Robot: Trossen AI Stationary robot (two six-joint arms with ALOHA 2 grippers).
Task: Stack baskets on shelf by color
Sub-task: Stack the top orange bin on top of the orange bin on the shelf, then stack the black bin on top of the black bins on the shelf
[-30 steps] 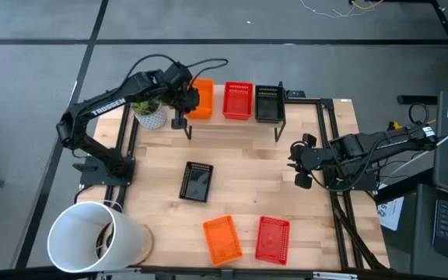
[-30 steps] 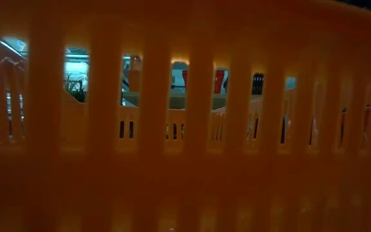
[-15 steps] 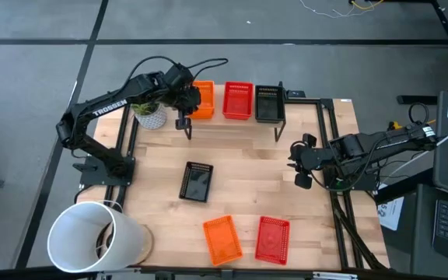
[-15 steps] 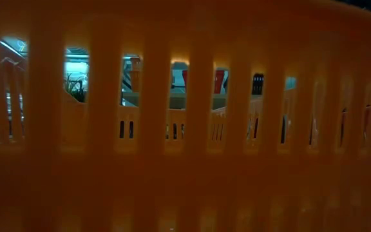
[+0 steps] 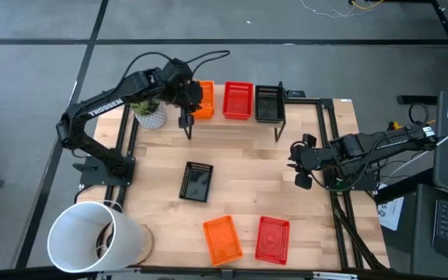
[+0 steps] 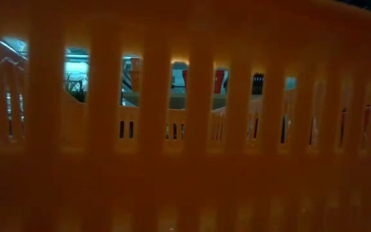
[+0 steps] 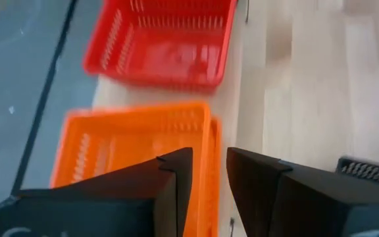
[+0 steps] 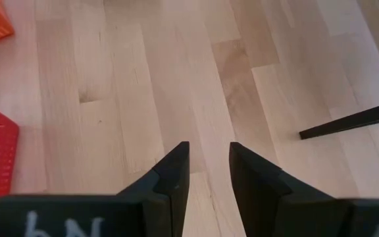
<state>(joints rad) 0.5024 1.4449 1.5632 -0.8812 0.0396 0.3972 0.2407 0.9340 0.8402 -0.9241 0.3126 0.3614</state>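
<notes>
The black basket point(image 5: 196, 182) below the shelf is far from my right gripper, so I should slide it over to my right gripper with my left gripper before stacking.
On the shelf point(image 5: 232, 118) at the far side stand orange baskets point(image 5: 204, 99), a red basket point(image 5: 238, 101) and a black basket point(image 5: 268, 103), side by side on the plank. My left gripper point(image 5: 190, 96) hovers open over the orange stack point(image 7: 130, 141); its fingers stand above the stack's rim point(image 7: 210, 151), apart from it. A black basket point(image 5: 197, 181), an orange one point(image 5: 222, 238) and a red one point(image 5: 272, 239) lie flat on the table. My right gripper point(image 5: 301, 166) waits open over bare wood point(image 8: 209, 164) at the right.
A white bucket point(image 5: 96, 237) lies at the near left corner and a potted plant point(image 5: 150, 114) stands left of the shelf. The near orange basket's wall point(image 6: 185, 161) fills the low view. A shelf leg point(image 8: 351, 122) shows ahead of my right gripper.
My left gripper has risen a little and drawn slightly toward the far edge above the orange baskets, which stay on the shelf.
</notes>
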